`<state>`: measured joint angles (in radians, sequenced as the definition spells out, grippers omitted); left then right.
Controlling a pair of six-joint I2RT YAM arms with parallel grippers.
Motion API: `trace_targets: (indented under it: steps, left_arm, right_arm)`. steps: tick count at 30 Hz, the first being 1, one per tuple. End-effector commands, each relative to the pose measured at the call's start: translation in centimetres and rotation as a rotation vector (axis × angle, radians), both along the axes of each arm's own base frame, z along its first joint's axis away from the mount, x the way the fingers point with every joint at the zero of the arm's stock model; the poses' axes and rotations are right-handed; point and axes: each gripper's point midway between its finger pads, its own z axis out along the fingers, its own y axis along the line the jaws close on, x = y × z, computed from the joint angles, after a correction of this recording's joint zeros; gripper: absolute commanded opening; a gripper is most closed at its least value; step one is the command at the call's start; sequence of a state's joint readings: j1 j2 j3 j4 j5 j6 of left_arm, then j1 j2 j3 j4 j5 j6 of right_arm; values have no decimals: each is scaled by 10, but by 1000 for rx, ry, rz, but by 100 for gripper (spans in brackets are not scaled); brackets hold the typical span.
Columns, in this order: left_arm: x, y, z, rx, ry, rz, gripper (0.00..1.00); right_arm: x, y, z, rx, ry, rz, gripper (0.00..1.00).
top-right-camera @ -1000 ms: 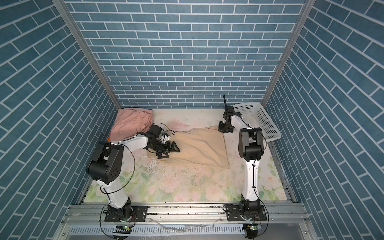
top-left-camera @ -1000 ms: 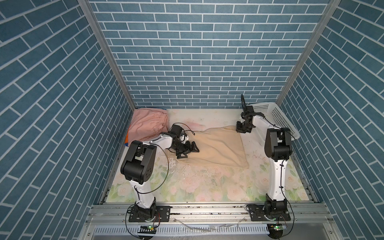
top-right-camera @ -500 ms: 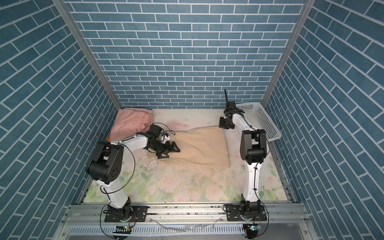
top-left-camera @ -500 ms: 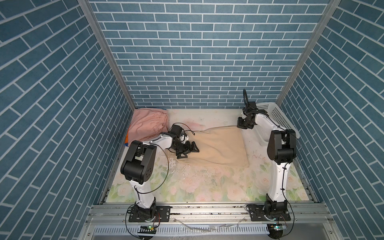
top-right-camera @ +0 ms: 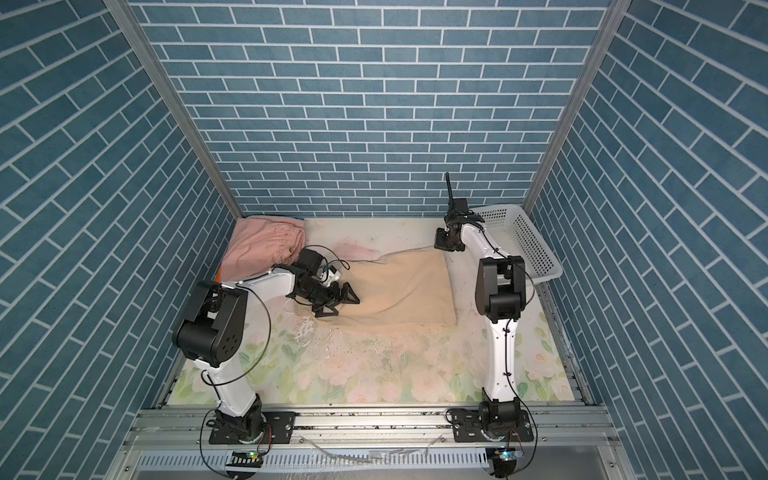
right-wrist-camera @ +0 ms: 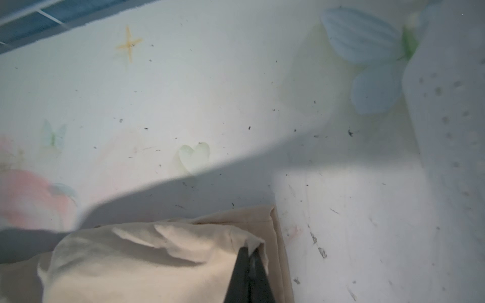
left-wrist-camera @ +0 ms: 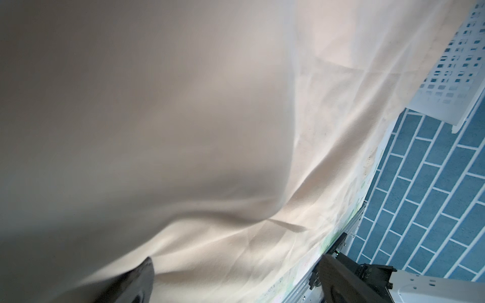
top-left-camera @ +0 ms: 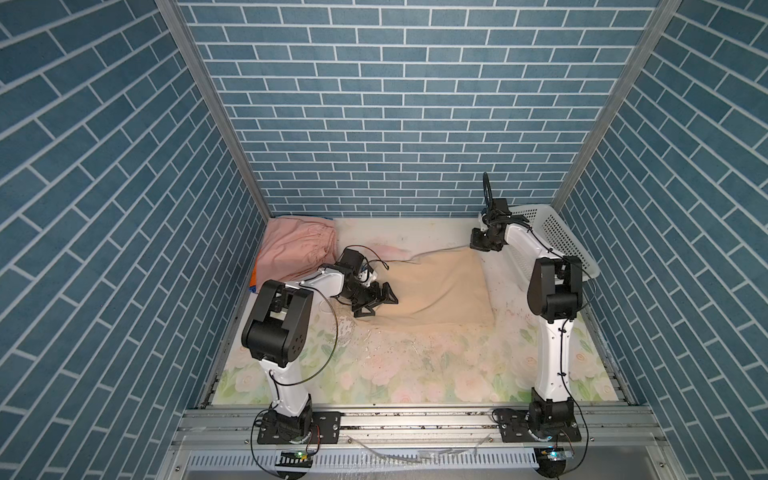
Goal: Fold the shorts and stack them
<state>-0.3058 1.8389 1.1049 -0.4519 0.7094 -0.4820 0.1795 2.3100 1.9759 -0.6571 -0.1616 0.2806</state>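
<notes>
I should pull my left gripper back and take the waistband end to straighten the shorts, because the gripper is over the beige shorts' smooth cloth point(top-left-camera: 404, 297), past their waistband.
The beige shorts point(top-left-camera: 440, 291) point(top-right-camera: 403, 291) lie spread on the flowered mat in both top views. My right gripper point(top-left-camera: 481, 246) point(top-right-camera: 444, 245) point(right-wrist-camera: 248, 253) is shut on their far right corner and holds it a little above the mat. My left gripper point(top-left-camera: 380, 294) point(top-right-camera: 344, 298) point(left-wrist-camera: 236, 278) stands open, low over the beige shorts' point(left-wrist-camera: 183, 131) left part. Its fingers point(left-wrist-camera: 136, 283) have only cloth between them. The pink shorts point(top-left-camera: 297, 249) point(top-right-camera: 264, 245) sit bunched at the back left corner. A sliver of orange cloth point(top-left-camera: 252, 277) shows under them.
A white perforated basket point(top-left-camera: 557, 239) point(top-right-camera: 525, 241) point(left-wrist-camera: 451, 73) leans at the back right, just behind the right arm. Blue brick walls close in the back and both sides. A metal rail point(top-left-camera: 415, 419) runs along the front edge.
My right gripper has drawn slightly back and up with the beige corner pinched in it, pulling the far edge taut. The left arm has stayed put, jaws wide.
</notes>
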Motion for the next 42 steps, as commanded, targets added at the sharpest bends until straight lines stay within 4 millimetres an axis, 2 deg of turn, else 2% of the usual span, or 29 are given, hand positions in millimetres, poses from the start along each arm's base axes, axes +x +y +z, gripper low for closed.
trace_targets:
  steps: [1, 4, 8, 10, 12, 14, 16, 18, 21, 22, 24, 26, 29, 35, 39, 42]
  left_arm:
    - [-5, 13, -24, 68, 43, 7, 100]
    - [-5, 13, -25, 69, 44, 7, 100]
    - [-3, 12, -21, 65, 39, 5, 100]
    - [2, 13, -9, 69, 5, -3, 100]
    - [12, 16, 11, 90, -57, -10, 100]
    - [22, 22, 36, 129, -135, -19, 100]
    - [32, 35, 58, 201, -217, -27, 100]
    - [40, 56, 74, 319, -289, -31, 100]
    - [46, 97, 82, 533, -351, -14, 100]
    - [45, 111, 81, 601, -350, 2, 100]
    - [41, 141, 73, 694, -312, 44, 100]
    - [32, 158, 58, 663, -249, 83, 99]
    - [20, 171, 36, 537, -163, 158, 100]
    - [20, 164, 13, 435, -94, 176, 100]
    - [23, 149, 3, 366, -63, 174, 100]
    - [22, 145, -6, 356, -41, 173, 100]
  right_arm:
    - [0, 3, -14, -6, 27, 26, 0]
    - [-2, 3, -17, -2, 26, 21, 5]
    - [-3, 3, -12, -1, 22, 29, 21]
    - [-5, 3, -3, 2, 10, 30, 29]
    - [-8, 3, 11, 6, -10, 34, 36]
    - [-13, 3, 25, 14, -28, 33, 54]
    - [-20, 5, 39, 30, -43, 39, 67]
    - [-31, 11, 53, 32, -67, 51, 82]
    - [-53, 21, 60, 36, -79, 76, 95]
    - [-60, 25, 61, 38, -80, 86, 98]
    - [-78, 34, 59, 43, -75, 102, 99]
    - [-92, 41, 56, 51, -70, 119, 99]
    - [-112, 48, 46, 62, -51, 135, 99]
    - [-142, 46, 17, 76, 6, 138, 98]
    - [-158, 42, 7, 88, 20, 133, 98]
    - [-167, 39, -1, 91, 29, 125, 98]
